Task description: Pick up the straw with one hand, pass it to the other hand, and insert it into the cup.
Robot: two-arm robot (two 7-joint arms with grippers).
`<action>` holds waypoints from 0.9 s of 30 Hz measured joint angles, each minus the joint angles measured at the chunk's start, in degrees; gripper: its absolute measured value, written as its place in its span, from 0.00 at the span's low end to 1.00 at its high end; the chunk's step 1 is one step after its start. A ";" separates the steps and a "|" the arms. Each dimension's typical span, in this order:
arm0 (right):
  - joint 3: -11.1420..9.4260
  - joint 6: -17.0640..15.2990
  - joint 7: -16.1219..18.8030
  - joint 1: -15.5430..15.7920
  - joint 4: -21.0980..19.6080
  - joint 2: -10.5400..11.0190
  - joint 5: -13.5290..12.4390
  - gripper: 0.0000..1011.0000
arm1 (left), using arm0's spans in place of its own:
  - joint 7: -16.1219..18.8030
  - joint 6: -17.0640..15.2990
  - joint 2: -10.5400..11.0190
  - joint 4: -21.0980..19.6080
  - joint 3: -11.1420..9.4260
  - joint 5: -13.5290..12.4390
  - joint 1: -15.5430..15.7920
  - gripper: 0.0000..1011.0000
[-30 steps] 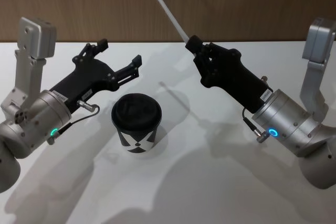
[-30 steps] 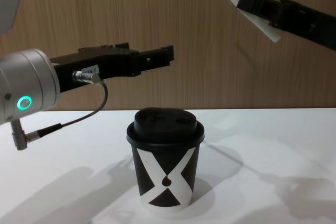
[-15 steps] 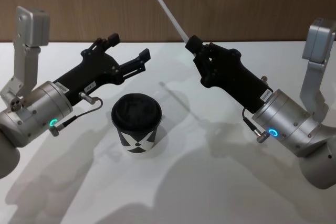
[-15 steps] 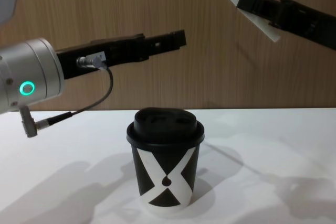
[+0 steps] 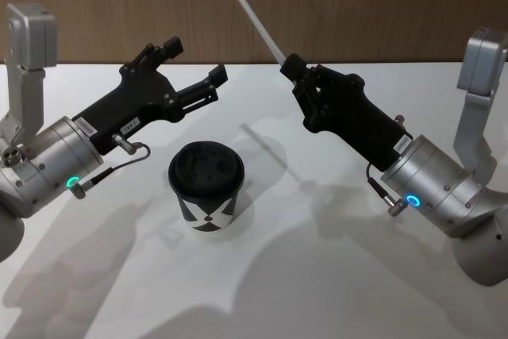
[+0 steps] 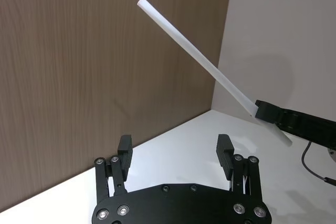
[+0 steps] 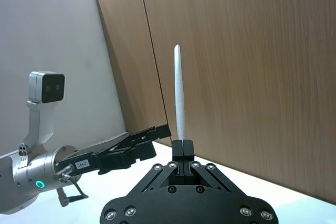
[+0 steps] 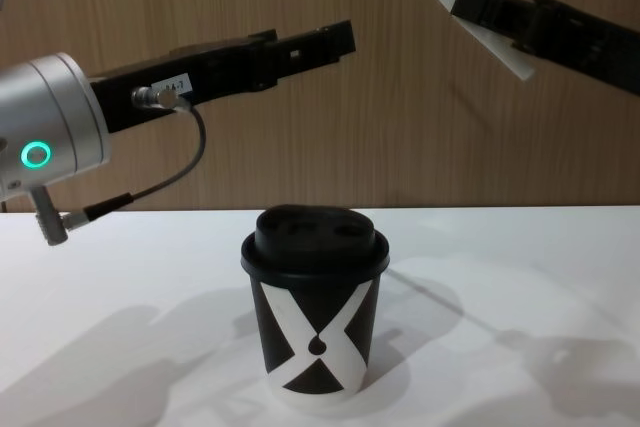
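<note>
The white straw (image 5: pixel 249 12) is longer than the black cup (image 5: pixel 207 186) is tall, so its top will stick out and lean when I push it in.
My right gripper (image 5: pixel 290 67) is shut on the lower end of the long white straw (image 5: pixel 246 5), which slants up and away toward the wooden wall. It holds the straw high, to the right of the black cup (image 5: pixel 206 184) with the white X, standing lidded on the table. My left gripper (image 5: pixel 197 61) is open in the air behind and above the cup, its fingers pointing toward the straw but apart from it. From the left wrist, the straw (image 6: pixel 210 67) crosses well beyond the open fingers (image 6: pixel 125 148). From the chest, the left gripper (image 8: pixel 340 42) sits level with the straw's lower end (image 8: pixel 510 57).
The white table (image 5: pixel 317 275) carries just the cup and the arms' shadows. A brown wood-panel wall (image 5: pixel 381 5) rises close behind the table's far edge. Both silver wrists hang above the table at either side of the cup.
My left arm has risen and swung forward and toward the straw, its fingers still open. The right gripper, the straw and the cup have not moved.
</note>
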State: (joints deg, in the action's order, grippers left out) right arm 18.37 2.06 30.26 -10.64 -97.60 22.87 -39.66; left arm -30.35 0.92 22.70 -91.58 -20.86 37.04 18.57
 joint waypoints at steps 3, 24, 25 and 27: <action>0.00 0.00 0.00 0.00 0.00 0.00 0.00 0.00 | -0.34 0.50 0.08 0.06 0.00 0.06 0.02 0.99; 0.00 0.00 0.00 0.00 0.01 0.00 0.00 0.00 | -0.61 -1.46 -0.82 2.21 0.92 5.65 0.00 0.99; 0.00 0.00 0.00 0.00 0.01 0.00 0.00 0.00 | -0.61 -2.04 -1.04 2.53 1.16 6.58 0.00 0.99; 0.00 0.00 0.00 0.00 0.01 0.00 0.00 0.00 | -0.64 -2.79 -1.29 2.86 1.40 7.79 0.00 0.99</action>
State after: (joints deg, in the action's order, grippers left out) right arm 18.37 2.06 30.26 -10.64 -97.59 22.87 -39.65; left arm -30.99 -1.87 21.41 -88.72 -19.45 44.83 18.57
